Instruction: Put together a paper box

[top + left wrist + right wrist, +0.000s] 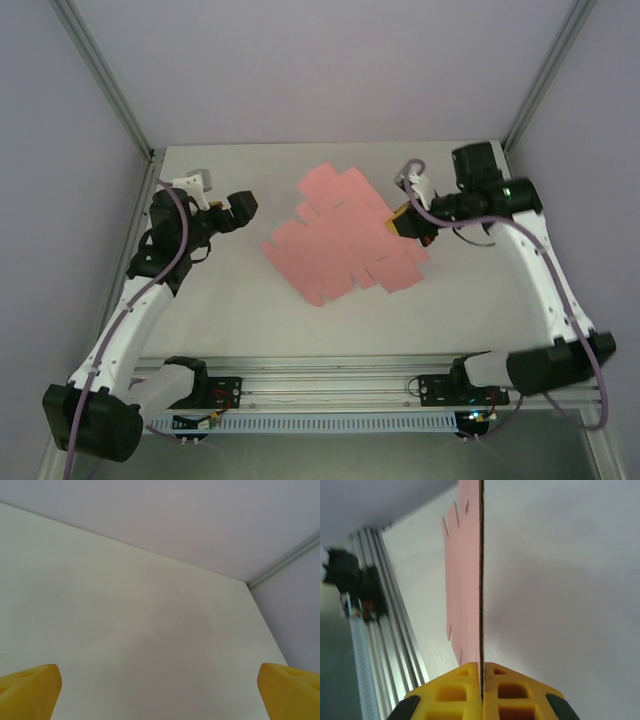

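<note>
Next, my right gripper turns the pink sheet (pixel 338 240) square before my left gripper takes that edge (pixel 362 177), because the sheet is slanted with its held edge facing away from my left gripper.
The paper box (pixel 340 235) is a flat pink die-cut sheet with tabbed flaps, in the middle of the table. My right gripper (pixel 402 226) is shut on its right edge; in the right wrist view the sheet (pixel 467 580) runs edge-on from between the yellow fingertips (pixel 465 685), its pink face to the left. My left gripper (pixel 240 205) hovers left of the sheet, apart from it. Its yellow fingertips (pixel 30 687) stand wide apart at the bottom corners of the left wrist view, with only bare table between them.
The white table (pixel 230 300) is walled by pale panels with metal corner posts (pixel 105 85). An aluminium rail (pixel 320 385) carrying the arm bases runs along the near edge; it also appears as the rail (pixel 375 610) at the left of the right wrist view.
</note>
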